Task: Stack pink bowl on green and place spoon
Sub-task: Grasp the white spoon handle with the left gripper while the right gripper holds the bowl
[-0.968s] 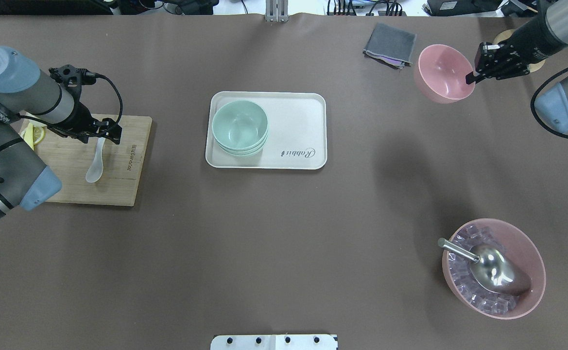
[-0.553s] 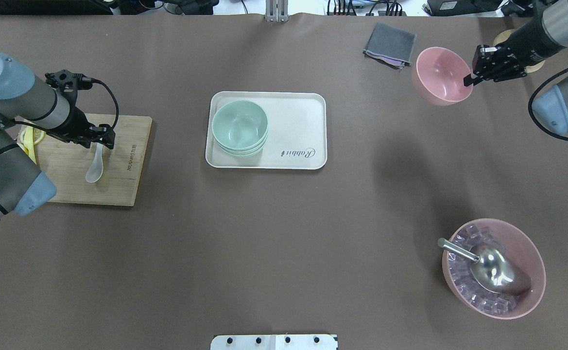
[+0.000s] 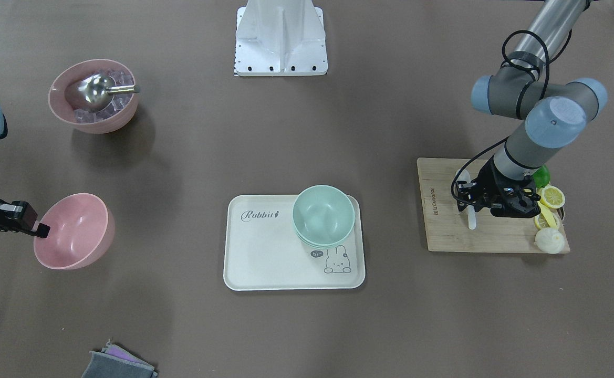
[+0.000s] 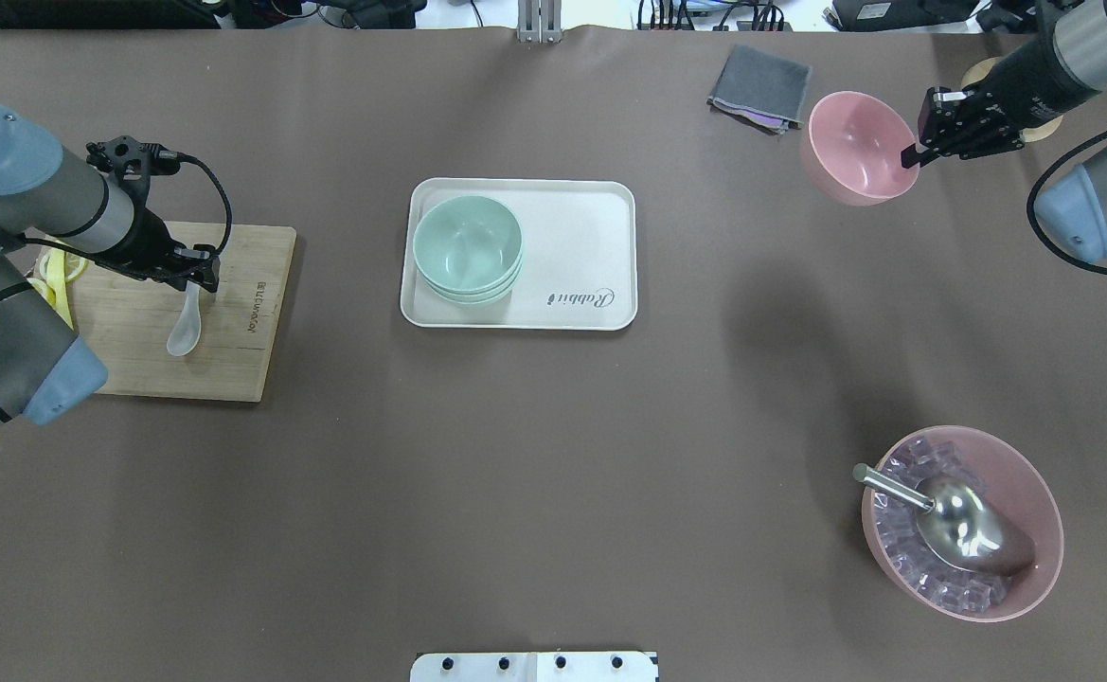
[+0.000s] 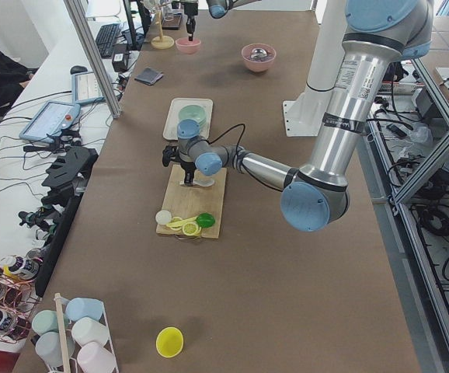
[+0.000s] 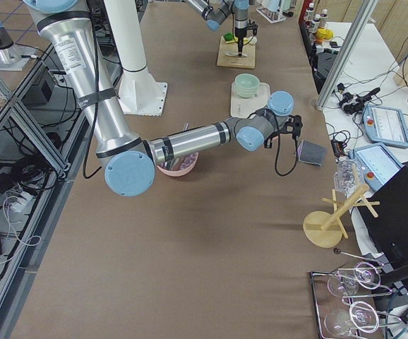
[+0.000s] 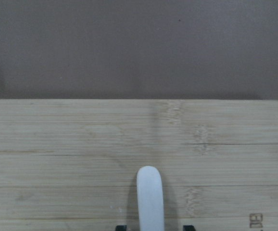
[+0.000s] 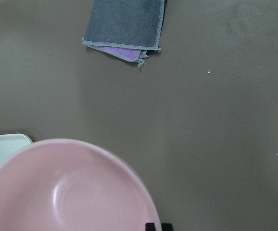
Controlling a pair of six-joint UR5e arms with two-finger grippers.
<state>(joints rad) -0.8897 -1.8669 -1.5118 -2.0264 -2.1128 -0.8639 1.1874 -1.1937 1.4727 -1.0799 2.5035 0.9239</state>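
The white spoon is almost as long as the pink bowl [image 3: 75,231] is wide, so its handle [image 3: 472,218] should stick out past the bowl's rim when I set it inside.
The pink bowl [image 4: 856,147] hangs tilted above the table at the far right, and my right gripper [image 4: 913,154] is shut on its rim; the right wrist view shows that bowl [image 8: 71,192] large below the camera. A stack of green bowls [image 4: 468,248] stands in the left end of the cream tray [image 4: 581,246]. The white spoon [image 4: 186,322] lies on the bamboo cutting board [image 4: 136,360]. My left gripper [image 4: 195,279] sits low over the spoon's handle [image 7: 150,197], open, with a finger on each side and a gap to both.
A larger pink bowl of ice cubes with a metal scoop [image 4: 960,521] stands at the near right. A folded grey cloth [image 4: 759,87] lies beyond the held bowl. Lemon slices [image 3: 551,197] and other food sit at the board's outer end.
My left gripper has come down and slightly leftward onto the spoon's handle. The right gripper has carried the pink bowl a little to the left.
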